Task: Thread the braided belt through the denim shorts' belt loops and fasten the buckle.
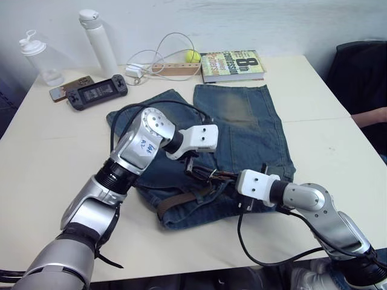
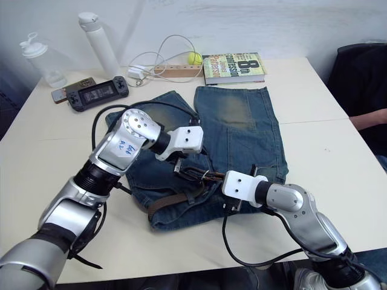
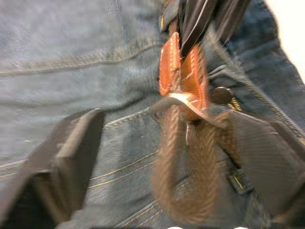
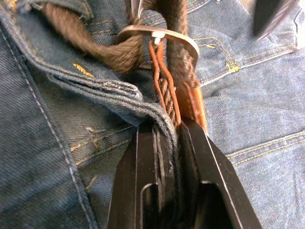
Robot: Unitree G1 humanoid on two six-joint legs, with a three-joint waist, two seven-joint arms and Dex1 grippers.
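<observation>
I expect the braided belt [image 1: 173,203] to straighten flat along the waistband when I pull it, because the strap sticks out in a slack loop [image 3: 186,207] by the buckle.
The denim shorts [image 1: 242,121] lie flat on the table, waistband toward me. The braided belt [image 1: 175,202] runs along the waistband, and its silver buckle [image 3: 183,102] sits at the front middle with the strap and lighter brown tip [image 3: 183,71] passing through it. My left gripper [image 1: 192,166] hovers open over the buckle, its fingers [image 3: 62,162] on either side of the strap. Facing it, my right gripper [image 4: 174,126] is shut on the leather at the belt's buckle end together with the waistband edge. I cannot make out the belt loops.
At the table's far edge stand a book [image 1: 233,65], a tennis ball [image 1: 192,56], a white cable [image 1: 163,54], a game console [image 1: 97,92], a phone [image 1: 69,87] and two bottles [image 1: 100,42]. A person's arm [image 1: 369,115] rests at the right edge.
</observation>
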